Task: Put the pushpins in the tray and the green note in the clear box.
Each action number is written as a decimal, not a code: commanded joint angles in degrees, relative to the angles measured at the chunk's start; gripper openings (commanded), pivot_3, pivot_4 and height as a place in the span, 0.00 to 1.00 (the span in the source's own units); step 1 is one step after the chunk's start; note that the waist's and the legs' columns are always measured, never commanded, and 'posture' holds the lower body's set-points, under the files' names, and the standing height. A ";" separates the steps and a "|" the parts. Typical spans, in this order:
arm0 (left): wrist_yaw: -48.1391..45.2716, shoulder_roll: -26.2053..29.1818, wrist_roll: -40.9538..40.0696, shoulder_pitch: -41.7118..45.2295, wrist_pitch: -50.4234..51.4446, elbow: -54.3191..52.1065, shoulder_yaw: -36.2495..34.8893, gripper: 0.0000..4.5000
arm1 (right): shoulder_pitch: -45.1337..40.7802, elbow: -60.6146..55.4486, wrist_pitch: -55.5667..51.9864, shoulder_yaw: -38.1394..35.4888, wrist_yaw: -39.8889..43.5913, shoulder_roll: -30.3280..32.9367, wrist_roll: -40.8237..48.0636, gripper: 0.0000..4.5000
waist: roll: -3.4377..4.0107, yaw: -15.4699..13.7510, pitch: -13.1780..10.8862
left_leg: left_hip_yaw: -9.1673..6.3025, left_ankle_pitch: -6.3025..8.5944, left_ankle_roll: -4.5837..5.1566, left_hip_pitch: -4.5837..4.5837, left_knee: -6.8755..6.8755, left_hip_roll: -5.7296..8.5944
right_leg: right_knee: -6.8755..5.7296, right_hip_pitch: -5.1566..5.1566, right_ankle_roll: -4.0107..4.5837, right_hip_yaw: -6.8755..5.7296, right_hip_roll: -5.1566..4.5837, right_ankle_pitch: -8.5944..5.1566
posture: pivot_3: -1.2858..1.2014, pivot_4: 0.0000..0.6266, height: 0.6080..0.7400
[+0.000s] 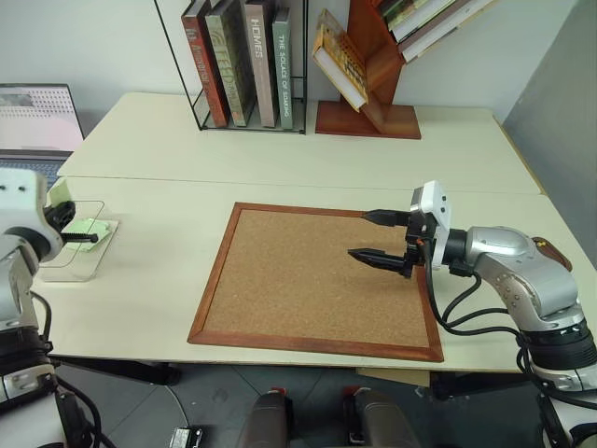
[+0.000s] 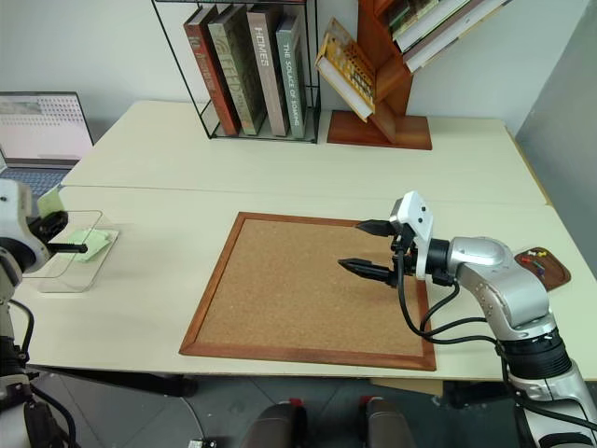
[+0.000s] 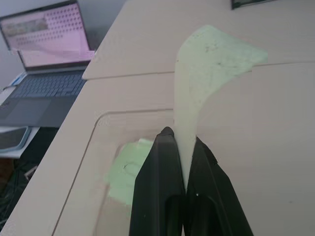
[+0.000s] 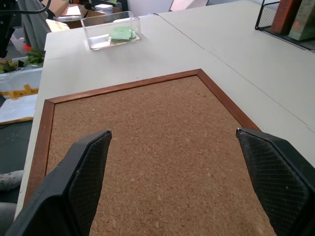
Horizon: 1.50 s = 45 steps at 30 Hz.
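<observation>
I should carry on with my left gripper to above the green paper inside [image 2: 96, 241] and let go of the note there, as the green note [image 1: 59, 192] is over the clear box's open top.
At the far left, my left gripper [image 1: 87, 239] is shut on the green note [image 3: 211, 64], a pale slip that stands up from its fingers over the clear box [image 1: 54, 271]. A brighter green paper [image 3: 123, 172] lies inside that box. My right gripper [image 1: 359, 235] is open and holds nothing, hovering level over the right part of the corkboard [image 1: 308, 280] and pointing left. The tray [image 2: 552, 274], a brown oval dish, sits at the table's right edge beyond my right arm. The pushpins [image 2: 533, 260], with red and yellow heads, lie in it.
A wire rack of books [image 1: 244, 61] and a slanted wooden bookshelf [image 1: 368, 70] stand at the back of the table. A laptop [image 1: 35, 121] sits off the back left corner. The clear box is close to the table's left edge.
</observation>
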State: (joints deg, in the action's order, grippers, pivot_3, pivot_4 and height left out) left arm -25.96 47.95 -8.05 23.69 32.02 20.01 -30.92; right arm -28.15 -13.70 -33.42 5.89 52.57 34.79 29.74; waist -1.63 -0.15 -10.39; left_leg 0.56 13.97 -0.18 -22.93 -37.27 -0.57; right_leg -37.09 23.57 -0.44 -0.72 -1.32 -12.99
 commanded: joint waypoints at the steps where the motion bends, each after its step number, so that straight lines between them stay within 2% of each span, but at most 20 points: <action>1: 3.57 1.96 -0.24 -0.74 -3.06 4.41 -3.45 0.00 | -0.68 -2.18 0.69 -0.02 0.38 -0.45 -0.06 0.95 | -0.01 0.10 0.01 | 0.00 0.00 0.00 0.02 0.00 -0.02 | -0.01 0.00 0.00 -0.01 0.00 0.00 | 0.52 0.24 1.00; 8: 5.63 2.09 -1.15 1.02 -4.93 11.78 -2.93 0.00 | -0.89 -2.98 0.37 1.24 0.71 -1.78 -0.03 0.95 | -0.13 0.10 0.08 | 0.01 -0.01 -0.01 0.05 -0.01 -0.08 | -0.08 0.01 0.07 -0.06 0.00 0.04 | 0.52 0.24 1.00; 10: 6.23 1.84 -1.83 1.95 -4.96 13.42 -2.99 0.00 | -1.12 -3.09 0.36 1.62 1.42 -1.86 0.23 0.95 | -0.18 0.10 0.11 | 0.02 -0.01 -0.01 0.05 -0.01 -0.08 | -0.06 0.01 0.31 -0.05 0.00 0.18 | 0.52 0.24 1.00; 11: 6.58 1.77 -2.22 2.35 -4.78 14.06 -3.27 0.04 | -1.20 -3.20 0.31 1.79 1.70 -1.86 0.31 0.96 | -0.20 0.09 0.12 | 0.02 -0.01 -0.01 0.04 -0.01 -0.07 | -0.05 0.01 0.31 -0.06 -0.01 0.18 | 0.52 0.24 1.00; 12: 6.51 1.72 -2.72 2.73 -4.53 14.57 -3.50 0.04 | -1.30 -3.27 0.39 1.98 2.14 -1.76 0.35 0.96 | -0.21 0.10 0.12 | 0.02 -0.01 -0.01 0.03 -0.01 -0.07 | -0.05 0.01 0.31 -0.06 -0.01 0.18 | 0.52 0.24 1.00; 18: 5.92 1.80 -4.98 3.02 -3.42 14.46 -3.40 0.28 | -1.66 -3.45 1.03 2.51 4.95 -0.85 -0.09 0.96 | -0.22 0.21 0.13 | 0.04 -0.01 -0.01 0.04 0.00 -0.07 | -0.04 0.02 0.32 -0.06 -0.01 0.19 | 0.52 0.24 1.00; 23: 6.16 1.88 -5.24 1.80 -3.26 12.12 -2.52 0.52 | -1.49 -3.22 1.86 2.87 5.73 -0.91 -0.98 0.96 | -0.22 0.24 0.13 | 0.05 -0.01 -0.01 0.05 0.00 -0.08 | -0.06 0.03 0.33 -0.05 -0.01 0.20 | 0.52 0.24 1.00; 28: 7.73 1.57 -5.04 1.27 -3.04 8.70 -2.12 0.71 | -1.13 -3.29 2.16 2.76 5.91 -1.06 -1.35 0.96 | -0.26 0.12 0.15 | 0.04 0.00 -0.01 0.04 0.00 -0.07 | -0.05 0.03 0.34 -0.06 -0.02 0.20 | 0.52 0.24 1.00; 32: 8.53 1.55 -4.40 0.52 -3.43 6.33 -1.68 0.90 | -1.12 -2.97 2.58 2.65 5.86 -1.15 -1.46 0.96 | -0.27 0.21 0.15 | 0.05 0.00 -0.01 0.04 0.00 -0.08 | -0.05 0.03 0.34 -0.04 -0.03 0.20 | 0.52 0.24 1.00; 45: 11.19 1.70 -3.27 1.48 -5.89 -2.77 0.02 0.90 | -1.19 -2.45 3.22 1.50 5.86 -0.74 -1.06 0.96 | -0.28 0.13 0.15 | 0.04 0.00 -0.02 0.02 0.01 -0.08 | -0.04 0.04 0.35 -0.05 -0.03 0.20 | 0.52 0.24 1.00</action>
State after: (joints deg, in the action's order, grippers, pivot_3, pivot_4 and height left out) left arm -15.33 48.19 -12.07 23.99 27.89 21.47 -31.46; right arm -28.67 -14.99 -31.48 9.22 57.57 33.41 28.22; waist -1.91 -0.02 -10.24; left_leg 0.61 13.97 -0.20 -22.91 -37.25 -0.64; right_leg -37.12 23.61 -0.08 -0.76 -1.35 -12.79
